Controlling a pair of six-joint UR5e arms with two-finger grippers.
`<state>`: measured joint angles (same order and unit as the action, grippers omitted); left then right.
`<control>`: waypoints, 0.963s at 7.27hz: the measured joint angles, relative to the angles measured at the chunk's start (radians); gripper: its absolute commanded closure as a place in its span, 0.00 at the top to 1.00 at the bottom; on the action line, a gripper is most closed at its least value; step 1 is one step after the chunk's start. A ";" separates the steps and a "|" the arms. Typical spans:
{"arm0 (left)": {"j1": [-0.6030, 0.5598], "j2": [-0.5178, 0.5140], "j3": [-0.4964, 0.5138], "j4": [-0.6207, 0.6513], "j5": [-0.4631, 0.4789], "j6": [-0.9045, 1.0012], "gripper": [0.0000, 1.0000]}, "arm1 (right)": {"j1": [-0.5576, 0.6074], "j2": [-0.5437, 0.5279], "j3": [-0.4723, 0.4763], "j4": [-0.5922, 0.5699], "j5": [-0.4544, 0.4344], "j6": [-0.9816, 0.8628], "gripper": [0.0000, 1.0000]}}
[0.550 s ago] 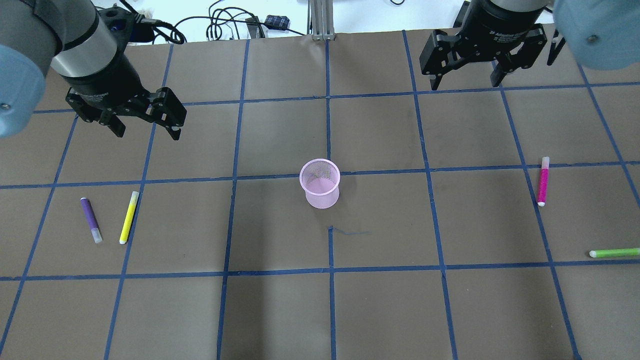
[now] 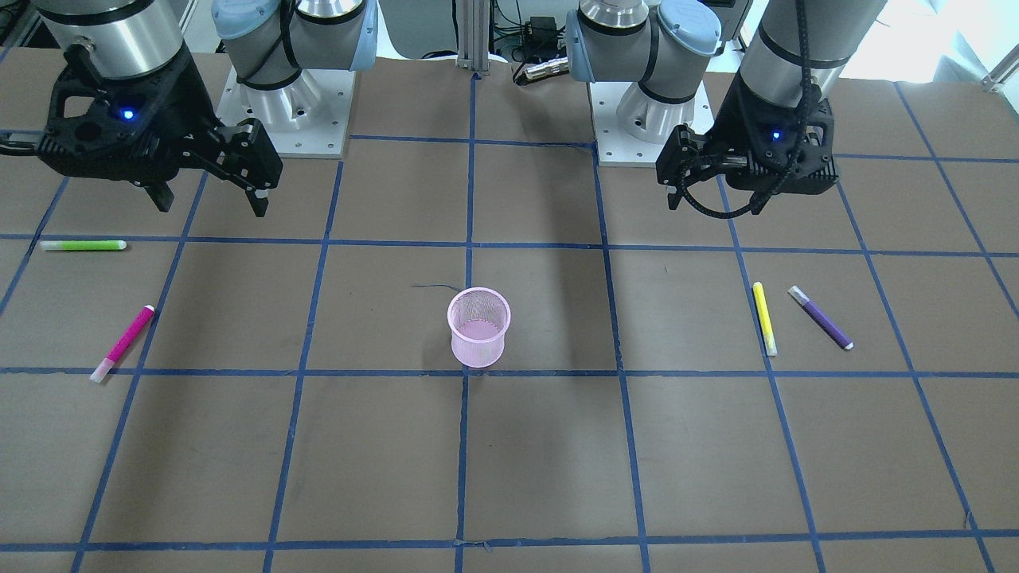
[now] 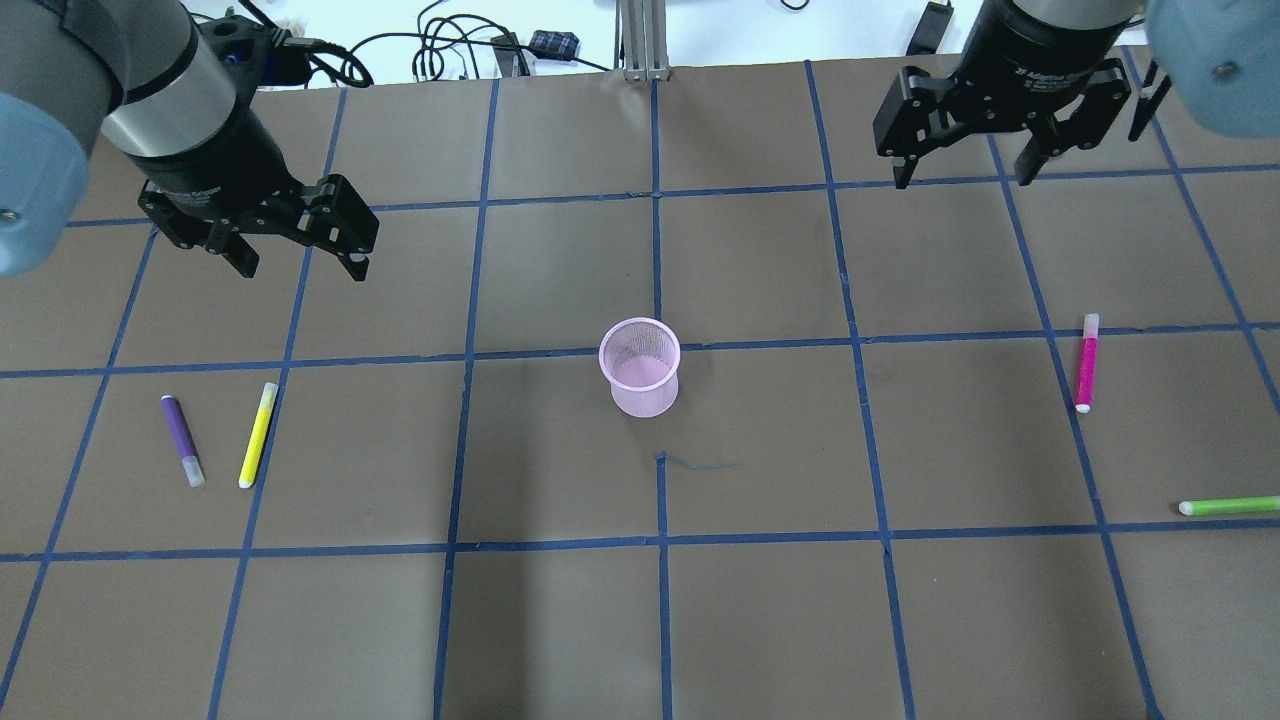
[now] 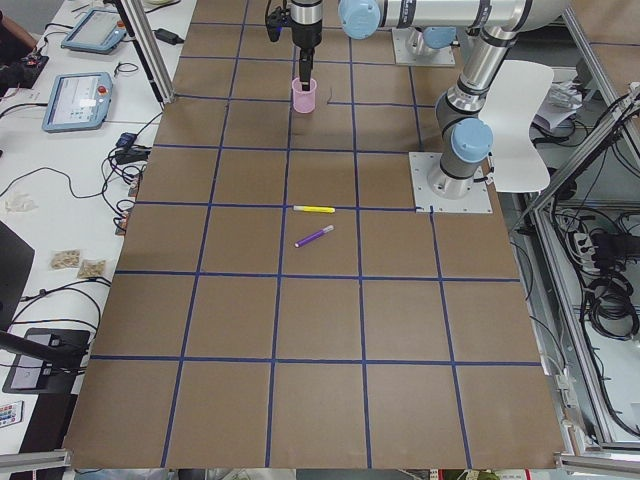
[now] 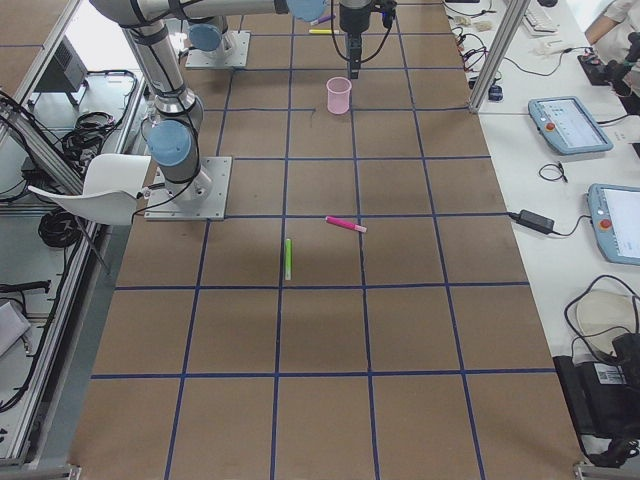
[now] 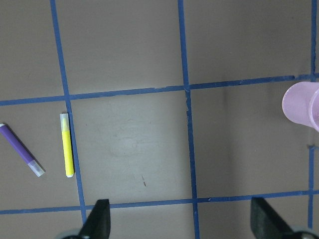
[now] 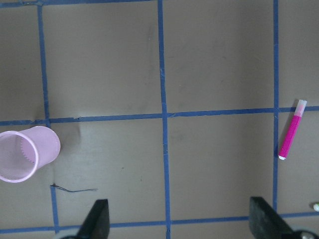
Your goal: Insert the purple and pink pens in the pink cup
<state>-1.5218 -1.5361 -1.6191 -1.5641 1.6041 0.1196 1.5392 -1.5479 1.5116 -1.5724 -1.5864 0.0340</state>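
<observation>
The pink pen [image 2: 122, 344] is far narrower than the pink mesh cup's opening [image 2: 478, 312], so the pen will lean on the cup's rim when I put it in.
The pink mesh cup [image 3: 640, 368] stands upright at the table's middle. The purple pen [image 3: 182, 440] lies on the table's left, and shows in the left wrist view [image 6: 21, 157]. The pink pen [image 3: 1085, 363] lies on the right, and shows in the right wrist view [image 7: 291, 135]. My left gripper [image 3: 299, 268] hangs open and empty above the table, farther back than the purple pen and a little to its right. My right gripper [image 3: 962, 180] hangs open and empty at the far right, well behind the pink pen.
A yellow pen [image 3: 258, 435] lies right beside the purple pen. A green pen [image 3: 1228, 506] lies near the right edge, nearer the front than the pink pen. Cables [image 3: 440, 50] lie past the table's far edge. The arm bases [image 2: 286, 103] stand on the robot's side.
My right gripper has moved to the right and a little nearer the front. My left gripper has barely shifted. The pens and the cup have not moved.
</observation>
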 measured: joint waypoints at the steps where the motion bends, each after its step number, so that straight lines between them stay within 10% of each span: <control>1: 0.005 -0.001 0.000 0.005 0.000 -0.002 1.00 | -0.066 -0.004 0.050 -0.002 0.000 -0.028 1.00; 7: 0.354 -0.097 -0.009 0.086 0.002 0.012 1.00 | -0.436 0.001 0.637 -0.650 -0.007 -0.180 0.98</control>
<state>-1.1675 -1.6329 -1.6281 -1.4785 1.6065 0.1312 1.1028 -1.5474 2.1482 -2.2228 -1.5929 -0.1464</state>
